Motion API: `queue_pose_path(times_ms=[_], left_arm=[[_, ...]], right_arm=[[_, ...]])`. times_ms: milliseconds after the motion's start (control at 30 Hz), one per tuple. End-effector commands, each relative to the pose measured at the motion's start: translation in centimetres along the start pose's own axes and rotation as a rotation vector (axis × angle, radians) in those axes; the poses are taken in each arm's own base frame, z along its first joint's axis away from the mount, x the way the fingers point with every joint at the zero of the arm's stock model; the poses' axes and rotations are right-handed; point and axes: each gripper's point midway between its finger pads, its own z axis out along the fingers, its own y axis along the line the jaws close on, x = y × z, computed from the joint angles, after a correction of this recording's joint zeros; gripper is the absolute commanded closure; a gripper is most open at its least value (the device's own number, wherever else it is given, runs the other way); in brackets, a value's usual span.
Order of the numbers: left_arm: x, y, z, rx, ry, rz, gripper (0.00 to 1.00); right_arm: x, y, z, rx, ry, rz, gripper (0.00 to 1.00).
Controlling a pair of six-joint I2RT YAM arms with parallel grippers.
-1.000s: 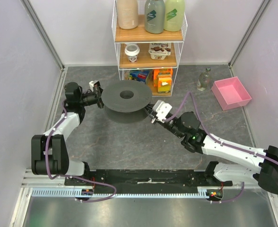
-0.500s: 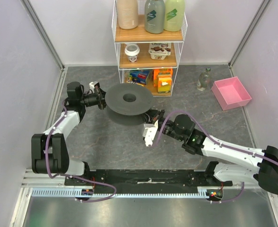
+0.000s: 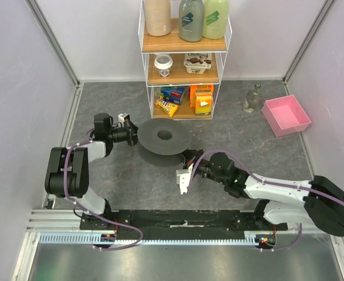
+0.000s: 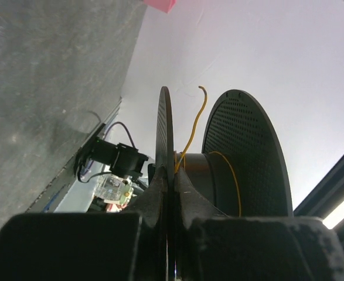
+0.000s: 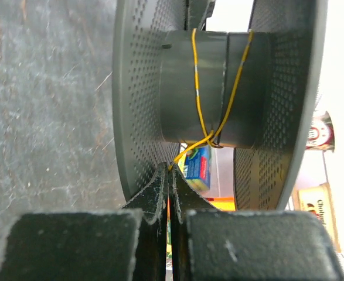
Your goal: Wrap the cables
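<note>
The spool's edge [image 4: 164, 124] that the robot's left gripper pinches faces the open tabletop [image 3: 151, 177], so the left gripper should go on moving the spool down and let go of the spool's edge once that edge rests there.
The dark grey round spool [image 3: 164, 137] is held above mid-table, tilted. My left gripper [image 3: 130, 134] is at its left edge, shut on the thin rim of one flange [image 4: 165, 134]. In the left wrist view the closed fingers [image 4: 170, 173] pinch that flange edge-on. The thin yellow cable [image 4: 190, 132] rises beside the core [image 4: 204, 175]. My right gripper [image 3: 189, 157] is at the spool's near right side. It [image 5: 171, 169] is shut on the yellow cable [image 5: 196, 88]. The cable loops round the core [image 5: 215, 88] and crosses itself just above the fingertips.
A wire shelf rack [image 3: 184, 64] with bottles, yoghurt pots and snack boxes stands right behind the spool. A pink tray [image 3: 286, 115] and a small glass bottle [image 3: 252, 98] are at the back right. Grey walls close in both sides.
The spool has come down, carried by the left gripper. The right gripper has come down with the spool, staying at its near right side, wrist rolled over.
</note>
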Motion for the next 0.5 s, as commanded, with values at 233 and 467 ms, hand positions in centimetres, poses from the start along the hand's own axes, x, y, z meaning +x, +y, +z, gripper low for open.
queue_pose_path(times_ms=[233, 467], left_arm=[[-4.7, 1.5, 2.2, 0.022, -0.089, 0.138, 0.98], [-6.0, 3.8, 3.2, -0.012, -0.067, 0.155, 0.98]], right_arm=[[2.1, 5.3, 2.2, -0.082, 0.017, -0.131, 1.0], [3.3, 7.0, 2.8, -0.127, 0.045, -0.146, 1.0]])
